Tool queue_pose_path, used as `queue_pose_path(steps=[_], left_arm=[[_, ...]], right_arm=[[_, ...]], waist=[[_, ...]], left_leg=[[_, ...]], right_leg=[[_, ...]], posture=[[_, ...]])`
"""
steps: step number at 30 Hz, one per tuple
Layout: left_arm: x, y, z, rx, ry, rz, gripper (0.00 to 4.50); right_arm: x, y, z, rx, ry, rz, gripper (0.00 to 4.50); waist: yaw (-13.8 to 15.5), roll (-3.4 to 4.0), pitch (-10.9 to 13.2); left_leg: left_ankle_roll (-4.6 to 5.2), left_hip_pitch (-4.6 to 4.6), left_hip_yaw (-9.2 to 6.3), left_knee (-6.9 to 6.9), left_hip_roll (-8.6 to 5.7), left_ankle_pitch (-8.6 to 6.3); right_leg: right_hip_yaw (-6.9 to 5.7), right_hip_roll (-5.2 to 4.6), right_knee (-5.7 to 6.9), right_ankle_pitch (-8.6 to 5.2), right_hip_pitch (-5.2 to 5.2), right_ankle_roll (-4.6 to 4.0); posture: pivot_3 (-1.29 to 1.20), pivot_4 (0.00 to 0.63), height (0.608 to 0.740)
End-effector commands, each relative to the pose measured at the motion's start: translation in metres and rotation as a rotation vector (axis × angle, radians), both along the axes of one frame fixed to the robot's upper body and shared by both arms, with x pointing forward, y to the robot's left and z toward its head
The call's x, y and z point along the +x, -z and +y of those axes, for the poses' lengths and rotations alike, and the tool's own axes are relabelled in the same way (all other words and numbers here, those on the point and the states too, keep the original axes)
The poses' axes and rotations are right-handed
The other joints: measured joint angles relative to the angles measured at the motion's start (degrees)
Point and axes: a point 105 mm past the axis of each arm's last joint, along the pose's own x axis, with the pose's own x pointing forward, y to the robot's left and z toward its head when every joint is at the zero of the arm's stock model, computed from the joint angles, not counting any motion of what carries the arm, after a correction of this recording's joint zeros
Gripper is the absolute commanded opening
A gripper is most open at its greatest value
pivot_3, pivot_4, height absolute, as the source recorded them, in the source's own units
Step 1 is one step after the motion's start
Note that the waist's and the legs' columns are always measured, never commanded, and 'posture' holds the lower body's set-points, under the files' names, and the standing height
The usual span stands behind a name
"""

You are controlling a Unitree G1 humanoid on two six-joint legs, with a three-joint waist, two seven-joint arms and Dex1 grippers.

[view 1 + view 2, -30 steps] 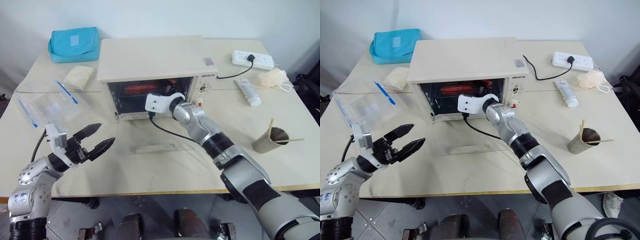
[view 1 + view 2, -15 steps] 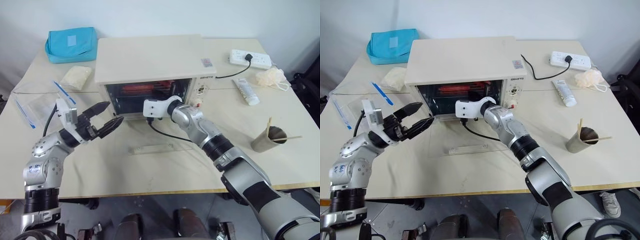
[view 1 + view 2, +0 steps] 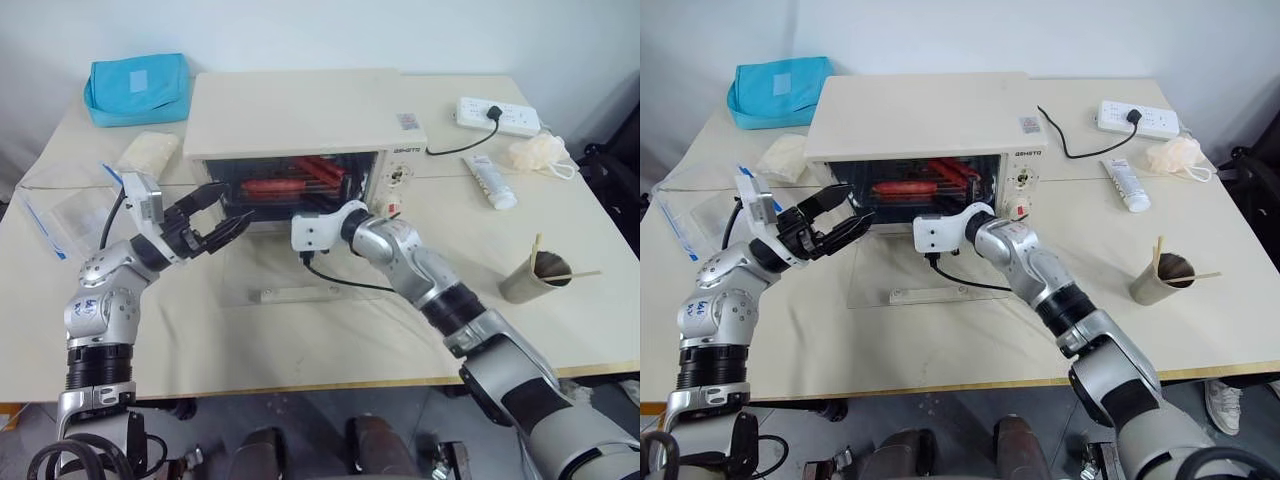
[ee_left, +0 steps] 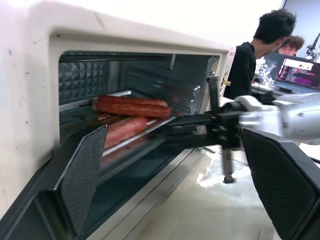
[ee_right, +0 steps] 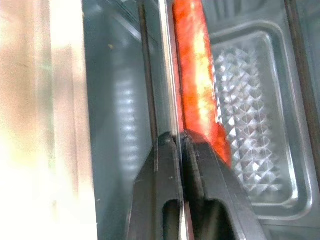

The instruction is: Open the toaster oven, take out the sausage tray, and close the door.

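Observation:
The round sausages [image 3: 275, 187] are lying loose within the tray's raised rim [image 4: 142, 135], so they will move about but stay on the tray when the robot carries it out.
The cream-white toaster oven [image 3: 300, 110] stands at the middle of the table. Its glass door [image 3: 300, 294] lies folded down flat on the tabletop, handle toward me. Inside sits the sausage tray [image 4: 131, 136] with red sausages [image 3: 285, 186] on its rack. My right gripper [image 5: 179, 137] reaches into the oven mouth and is shut on the tray's thin front rim, right beside a sausage. My left gripper [image 3: 232, 205] hovers open at the left side of the oven opening, just above the door, holding nothing.
On the left lie a clear plastic box with blue clips [image 3: 60, 205], a white packet [image 3: 150, 150] and a blue pouch [image 3: 138, 88]. A power strip [image 3: 497, 115], a tube [image 3: 487, 183] and a metal cup with sticks [image 3: 537, 275] sit on the right. People [image 4: 252, 55] sit beyond the table.
My left gripper rose from the table's front left up to the oven's left opening, staying open. My right gripper closed on the tray rim and drew back slightly.

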Motion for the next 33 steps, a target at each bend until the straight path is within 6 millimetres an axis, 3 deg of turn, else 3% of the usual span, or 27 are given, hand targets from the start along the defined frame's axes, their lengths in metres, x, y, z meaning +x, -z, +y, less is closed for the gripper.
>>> queue_pose_path(steps=[1, 6, 14, 16, 18, 23, 28, 33], left_arm=[[0.004, -0.011, 0.007, 0.020, -0.025, -0.036, 4.50], [0.011, -0.009, 0.008, -0.006, -0.030, 0.000, 4.50], [0.012, -0.004, 0.007, -0.048, -0.005, 0.087, 4.50], [0.011, -0.002, 0.010, -0.081, -0.002, 0.160, 4.50], [0.016, 0.006, 0.016, -0.029, -0.085, 0.228, 4.50], [0.005, -0.003, 0.015, -0.059, -0.028, 0.252, 4.50], [-0.025, -0.005, 0.023, -0.151, 0.074, 0.455, 4.50], [-0.036, -0.004, 0.009, -0.229, 0.156, 0.591, 4.50]], right_arm=[[-0.036, -0.014, 0.012, 0.055, -0.124, -0.038, 0.01], [-0.058, -0.010, -0.018, 0.070, -0.112, -0.042, 0.01], [-0.091, -0.006, -0.033, 0.016, -0.207, -0.085, 0.01], [-0.102, -0.014, -0.034, 0.049, -0.253, -0.123, 0.01], [-0.108, -0.016, -0.038, 0.067, -0.266, -0.123, 0.01], [-0.110, -0.011, -0.048, 0.027, -0.259, -0.112, 0.01], [-0.112, -0.003, -0.053, -0.012, -0.277, -0.087, 0.01], [-0.110, -0.001, -0.052, -0.029, -0.293, -0.083, 0.01]], waist=[[0.11, 0.00, 0.00], [0.95, 0.00, 0.00], [2.22, 0.00, 0.01], [2.46, -0.01, 0.01], [2.52, -0.02, 0.02], [2.62, -0.02, 0.02], [2.48, -0.03, 0.02], [3.01, -0.03, 0.03]], left_leg=[[0.00, 0.01, -0.01, 0.02, 0.00, 0.00], [-0.01, 0.04, 0.00, 0.10, 0.02, 0.01], [0.03, 0.05, -0.03, 0.12, -0.03, 0.03], [0.04, 0.05, -0.02, 0.12, -0.03, 0.03], [0.04, 0.05, -0.02, 0.13, -0.03, 0.03], [0.06, 0.10, -0.04, 0.15, -0.03, 0.04], [0.06, 0.06, -0.05, 0.03, -0.02, 0.03], [0.04, 0.05, -0.13, -0.04, -0.03, 0.00]], right_leg=[[-0.04, -0.01, 0.02, 0.00, 0.02, 0.00], [-0.16, 0.00, 0.09, 0.03, 0.04, -0.06], [-0.18, -0.01, 0.02, 0.04, 0.07, -0.08], [-0.17, -0.02, 0.01, 0.04, 0.07, -0.08], [-0.17, -0.02, 0.01, 0.04, 0.07, -0.08], [-0.17, -0.03, -0.01, 0.05, 0.10, -0.10], [-0.17, -0.07, 0.02, 0.05, 0.11, -0.10], [-0.26, -0.15, -0.06, 0.05, 0.13, -0.10]], posture=[[0.00, 0.150, 0.740], [0.00, 0.150, 0.740], [0.00, 0.150, 0.740], [0.00, 0.150, 0.740], [0.00, 0.150, 0.740], [0.00, 0.150, 0.740], [0.00, 0.150, 0.740], [0.00, 0.150, 0.740]])
